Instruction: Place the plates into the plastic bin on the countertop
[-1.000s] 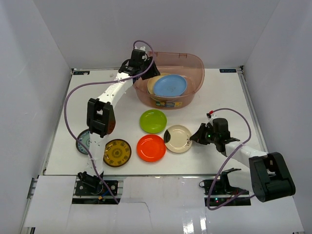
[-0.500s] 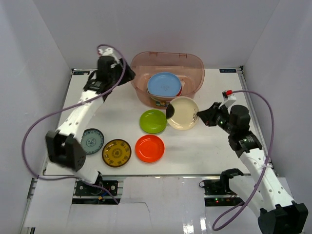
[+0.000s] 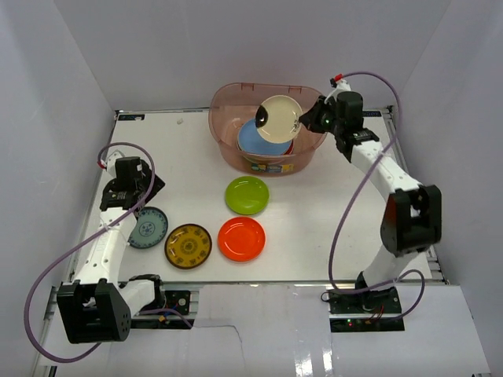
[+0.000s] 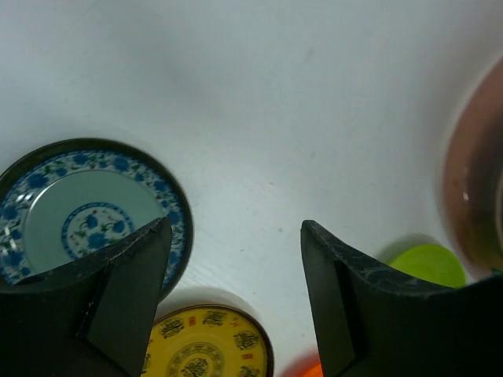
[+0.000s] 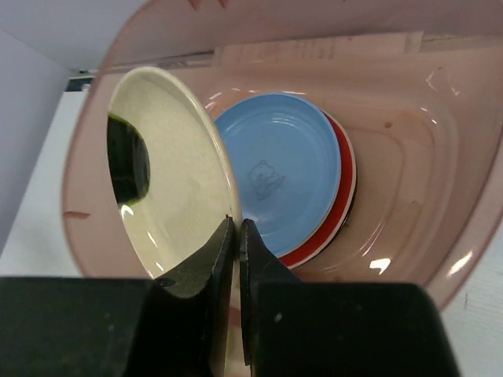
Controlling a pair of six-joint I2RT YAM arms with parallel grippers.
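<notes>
The teal patterned plate point(image 3: 148, 228) will come to rest inside the wider rim of the light blue plate point(image 3: 253, 143) when I lower it, because the light blue plate lies wide in the bin.
My right gripper point(image 3: 308, 122) point(image 5: 236, 224) is shut on the rim of a cream plate point(image 3: 278, 118) point(image 5: 167, 188) and holds it tilted over the pinkish plastic bin point(image 3: 313, 100) point(image 5: 409, 196). In the bin a light blue plate point(image 3: 251, 138) point(image 5: 283, 169) lies on top of a red one point(image 5: 339, 204). My left gripper point(image 3: 135, 191) point(image 4: 236, 236) is open and empty, above the countertop point(image 3: 330, 212) beside the teal patterned plate point(image 3: 149, 228) point(image 4: 75, 208). The brown-gold plate point(image 3: 189, 245) point(image 4: 206, 345), orange plate point(image 3: 242, 238) and green plate point(image 3: 247, 195) point(image 4: 428, 263) lie on the countertop.
White walls enclose the countertop on three sides. Purple cables loop from both arms. The arm bases stand at the near edge.
My right gripper has carried the cream plate from the countertop up and over the bin. My left arm has swung from the bin back to the left, above the teal patterned plate.
</notes>
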